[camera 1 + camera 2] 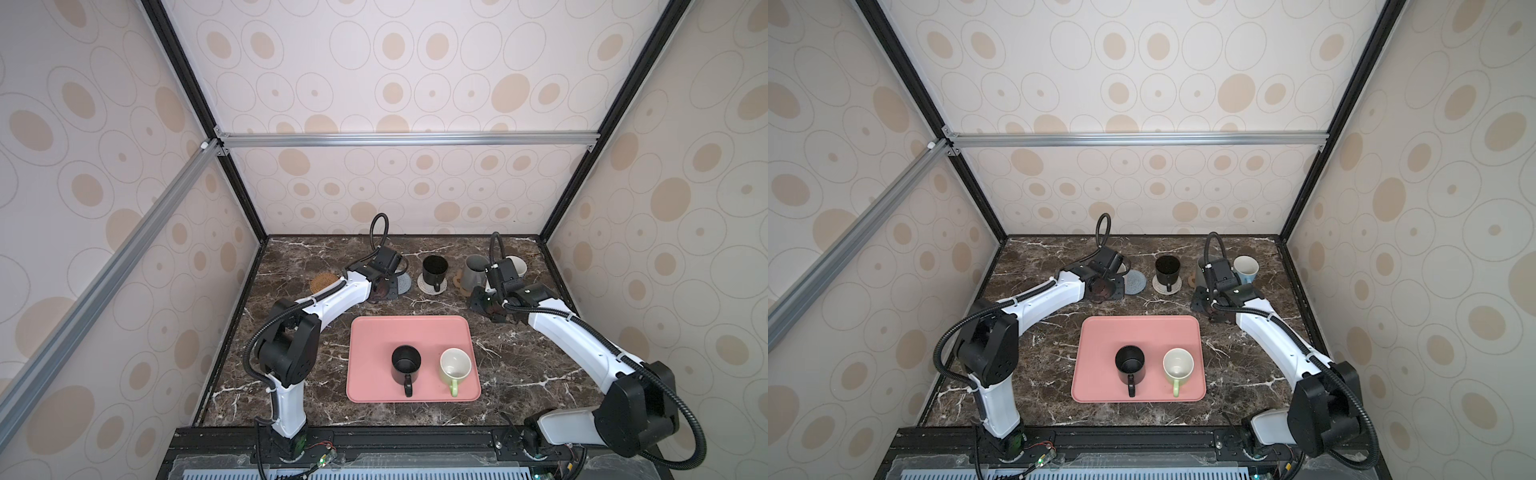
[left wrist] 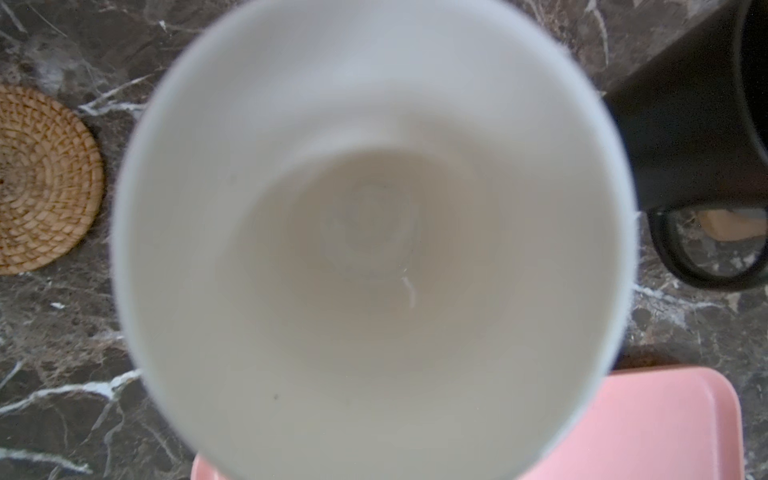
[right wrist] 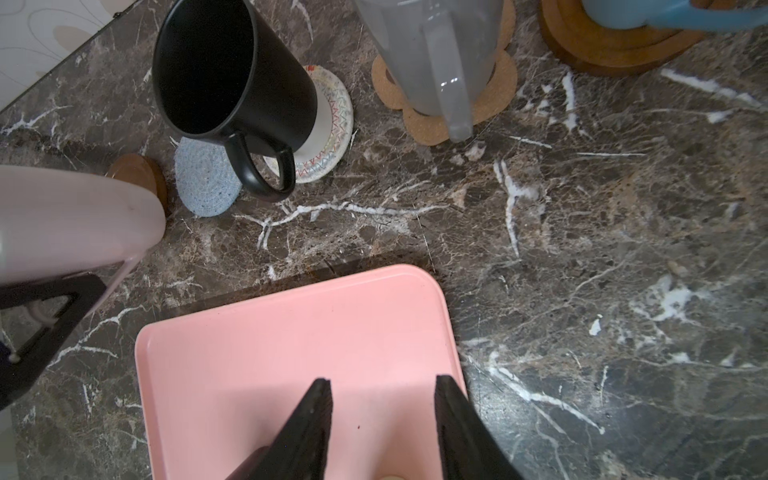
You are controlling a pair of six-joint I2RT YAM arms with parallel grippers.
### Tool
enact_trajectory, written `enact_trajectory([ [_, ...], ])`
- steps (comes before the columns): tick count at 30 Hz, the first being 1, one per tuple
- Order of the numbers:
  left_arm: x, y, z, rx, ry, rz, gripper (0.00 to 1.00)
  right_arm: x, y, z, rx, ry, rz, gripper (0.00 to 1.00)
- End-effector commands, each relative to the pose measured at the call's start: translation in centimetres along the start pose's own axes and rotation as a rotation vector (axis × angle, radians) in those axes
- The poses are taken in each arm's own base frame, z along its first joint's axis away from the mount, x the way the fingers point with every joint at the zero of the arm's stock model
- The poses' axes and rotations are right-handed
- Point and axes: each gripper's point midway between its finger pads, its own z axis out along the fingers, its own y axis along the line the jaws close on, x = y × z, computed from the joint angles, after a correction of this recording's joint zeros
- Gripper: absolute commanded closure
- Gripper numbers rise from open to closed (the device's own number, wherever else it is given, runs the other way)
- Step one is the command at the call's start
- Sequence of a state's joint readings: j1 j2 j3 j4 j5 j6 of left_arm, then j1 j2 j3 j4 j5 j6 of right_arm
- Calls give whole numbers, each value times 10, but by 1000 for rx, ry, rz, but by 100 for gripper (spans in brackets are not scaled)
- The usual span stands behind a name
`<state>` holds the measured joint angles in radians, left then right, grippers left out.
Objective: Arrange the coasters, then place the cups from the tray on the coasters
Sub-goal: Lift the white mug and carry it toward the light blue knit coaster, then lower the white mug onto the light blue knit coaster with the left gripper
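My left gripper is holding the pale pink cup upright by its handle and the blue-grey coaster is empty, so it should keep going toward that coaster and let go there.
My left gripper is shut on the pale pink cup, whose white inside fills the left wrist view. That cup is by a brown disc coaster and the blue-grey coaster. The rattan coaster lies bare. A black cup stands on the cream coaster, the grey cup on the paw coaster, the light blue cup on a brown disc. The pink tray holds a black cup and a light green cup. My right gripper is open and empty over the tray's far right corner.
The dark marble table is walled in by patterned panels at the back and on both sides. The cups and coasters form a row along the back. Both arms reach in from the black rail at the front edge.
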<state>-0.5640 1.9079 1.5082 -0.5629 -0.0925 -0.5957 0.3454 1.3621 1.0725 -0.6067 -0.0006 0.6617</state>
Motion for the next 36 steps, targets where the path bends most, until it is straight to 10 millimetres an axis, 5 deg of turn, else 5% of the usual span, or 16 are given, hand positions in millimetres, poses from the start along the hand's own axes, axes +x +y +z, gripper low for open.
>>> enact_trajectory([
  [1,-38,-12,-8,36,-80,-6,94,8,-7,-2,18,21,-13,56],
  [13,-57,-28,20,42,-60,-45,95,15,-6,-4,-11,46,-34,56],
  [36,-54,-38,34,58,-43,-61,95,22,-12,-1,0,54,-44,56],
])
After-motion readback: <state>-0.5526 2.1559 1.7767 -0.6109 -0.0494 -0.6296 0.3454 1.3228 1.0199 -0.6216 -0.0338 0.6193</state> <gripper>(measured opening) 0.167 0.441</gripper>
